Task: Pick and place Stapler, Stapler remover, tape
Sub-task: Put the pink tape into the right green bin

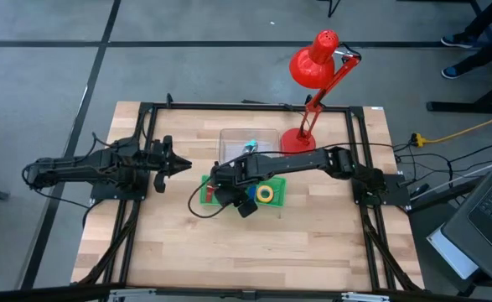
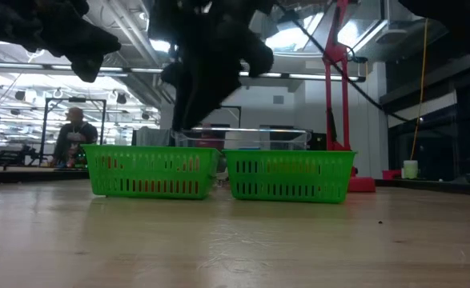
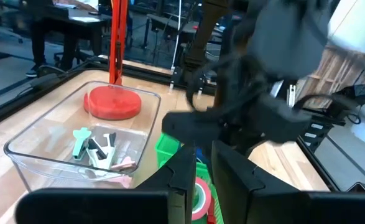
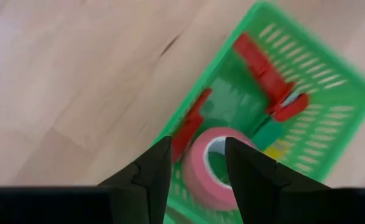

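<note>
The pink tape roll (image 4: 201, 169) will come free by itself when I lift it, because the red piece (image 4: 189, 126) lies beside it and leaves the roll's top clear.
Two green baskets (image 1: 275, 200) stand side by side mid-table, the left one (image 2: 150, 172) and the right one (image 2: 289, 176). A pink tape roll (image 4: 201, 180) lies in the left basket beside a long red stapler (image 4: 263, 68) and another red piece (image 4: 191, 124). My right gripper (image 4: 198, 149) hovers over that basket (image 1: 226, 197), open and pointing steeply down, the pink roll showing below the gap between its fingers. A yellow tape roll (image 1: 266, 194) lies in the right basket. My left gripper (image 1: 178, 165) waits slightly open at the table's left, holding nothing.
A clear container (image 1: 250, 138) behind the baskets holds small teal and pink items (image 3: 95, 146). A red desk lamp (image 1: 313, 67) stands with its base (image 1: 297, 140) at the far right of the container. Bare wood lies toward the table's near edge.
</note>
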{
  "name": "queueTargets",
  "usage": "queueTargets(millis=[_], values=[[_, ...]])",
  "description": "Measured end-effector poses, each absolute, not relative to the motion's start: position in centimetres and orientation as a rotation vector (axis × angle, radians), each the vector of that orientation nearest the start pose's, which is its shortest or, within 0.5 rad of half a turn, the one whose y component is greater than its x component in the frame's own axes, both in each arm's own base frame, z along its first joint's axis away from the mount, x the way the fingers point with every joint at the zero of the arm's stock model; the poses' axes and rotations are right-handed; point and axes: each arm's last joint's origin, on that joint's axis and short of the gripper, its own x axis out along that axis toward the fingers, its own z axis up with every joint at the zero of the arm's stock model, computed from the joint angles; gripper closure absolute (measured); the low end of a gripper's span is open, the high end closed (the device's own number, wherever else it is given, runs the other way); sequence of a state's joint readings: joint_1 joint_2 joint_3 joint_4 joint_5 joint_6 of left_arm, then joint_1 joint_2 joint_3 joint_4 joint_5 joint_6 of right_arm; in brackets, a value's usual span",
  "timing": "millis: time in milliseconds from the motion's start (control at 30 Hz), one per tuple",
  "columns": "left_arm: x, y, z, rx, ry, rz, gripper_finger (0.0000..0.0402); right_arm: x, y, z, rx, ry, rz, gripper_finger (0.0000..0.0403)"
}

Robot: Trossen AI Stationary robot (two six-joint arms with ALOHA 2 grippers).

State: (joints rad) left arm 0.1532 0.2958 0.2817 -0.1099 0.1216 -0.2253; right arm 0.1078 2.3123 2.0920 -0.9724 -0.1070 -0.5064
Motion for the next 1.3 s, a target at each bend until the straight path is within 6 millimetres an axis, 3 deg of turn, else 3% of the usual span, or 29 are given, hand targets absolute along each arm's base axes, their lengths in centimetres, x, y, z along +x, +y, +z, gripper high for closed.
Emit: queueTargets(millis=[167, 433, 833, 933, 1133, 1300], values=[[10.8, 1.3, 22.5, -0.241, 0.119, 0.045, 0.0354, 48.2, 5.5, 19.8, -0.444, 1.135, 0.491, 0.0251], [10.8, 1.3, 22.5, -0.24, 0.119, 0.047, 0.0355, 48.4, 4.7, 19.4, -0.529, 1.103, 0.533, 0.0251], [10.8, 1.3, 22.5, -0.242, 0.119, 0.045, 0.0355, 48.5, 3.8, 16.7, -0.522, 1.191, 0.555, 0.0256], [10.8, 1.3, 22.5, -0.242, 0.12, 0.045, 0.0355, 48.5, 3.8, 16.7, -0.522, 1.197, 0.556, 0.0277], [10.8, 1.3, 22.5, -0.242, 0.12, 0.044, 0.0355, 48.4, 3.7, 16.6, -0.56, 1.225, 0.511, 0.0363], [10.8, 1.3, 22.5, -0.242, 0.12, 0.044, 0.0355, 48.4, 3.6, 17.3, -0.574, 1.219, 0.481, 0.0364]])
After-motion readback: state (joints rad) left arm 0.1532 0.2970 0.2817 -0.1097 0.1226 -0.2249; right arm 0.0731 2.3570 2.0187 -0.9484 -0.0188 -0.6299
